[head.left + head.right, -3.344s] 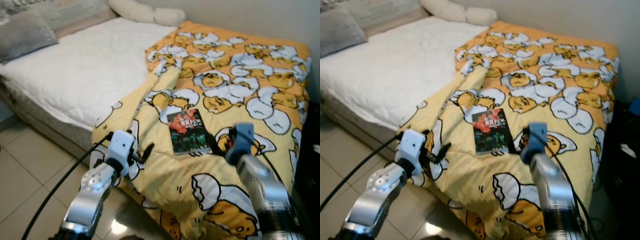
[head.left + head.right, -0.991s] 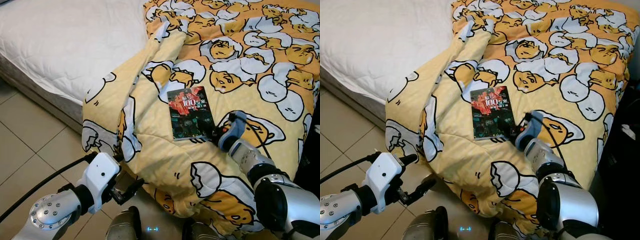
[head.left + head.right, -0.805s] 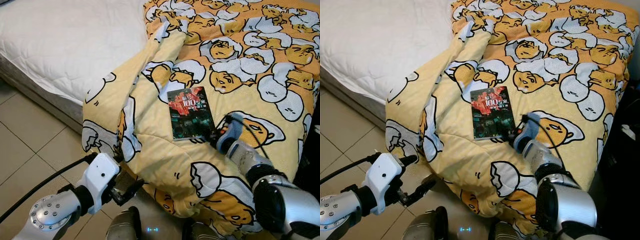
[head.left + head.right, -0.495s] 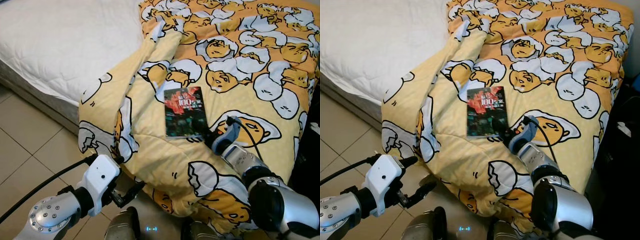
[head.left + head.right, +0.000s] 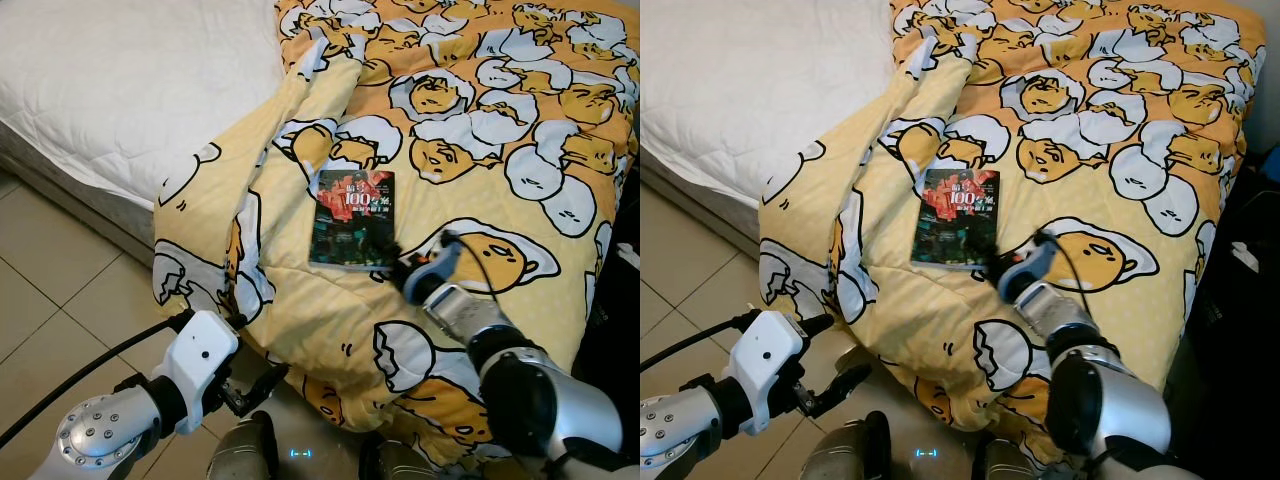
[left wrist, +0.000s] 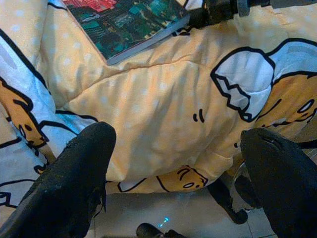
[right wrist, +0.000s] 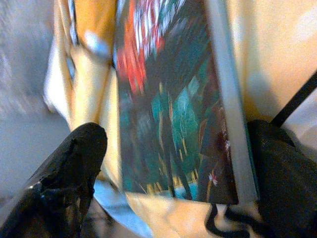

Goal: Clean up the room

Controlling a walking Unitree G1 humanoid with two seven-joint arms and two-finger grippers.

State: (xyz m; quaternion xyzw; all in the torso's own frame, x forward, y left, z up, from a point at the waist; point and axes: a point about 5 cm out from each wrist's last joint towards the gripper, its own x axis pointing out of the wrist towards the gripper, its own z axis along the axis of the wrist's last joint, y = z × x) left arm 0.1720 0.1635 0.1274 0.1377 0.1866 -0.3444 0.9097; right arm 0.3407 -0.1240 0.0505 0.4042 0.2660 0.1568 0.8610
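Observation:
The paperback book (image 5: pixel 352 219) will stay closed and stiff when I pick it up and carry it, because the pale page edge (image 7: pixel 232 101) is thick and straight.
A dark paperback book (image 5: pixel 350 220) with red and teal cover art lies flat on the yellow egg-character duvet (image 5: pixel 480 120), near the bed's foot edge. My right gripper (image 5: pixel 393 264) is above the duvet at the book's near right corner. In the right wrist view its black fingers (image 7: pixel 64 178) stand wide apart, one on each side of the book (image 7: pixel 168 114), so it is open. My left gripper (image 5: pixel 258 385) hangs low over the floor beside the draped duvet edge, open with nothing between its fingers (image 6: pixel 74 183).
A bare white mattress (image 5: pixel 120 80) takes up the left of the bed. Beige floor tiles (image 5: pixel 50 300) lie in front of it. The duvet hangs over the bed's edge toward the floor. Dark furniture (image 5: pixel 625 260) stands at the far right.
My right gripper has moved left and down toward the book's near corner, and the book has turned and shifted slightly left. The camera has also moved a little.

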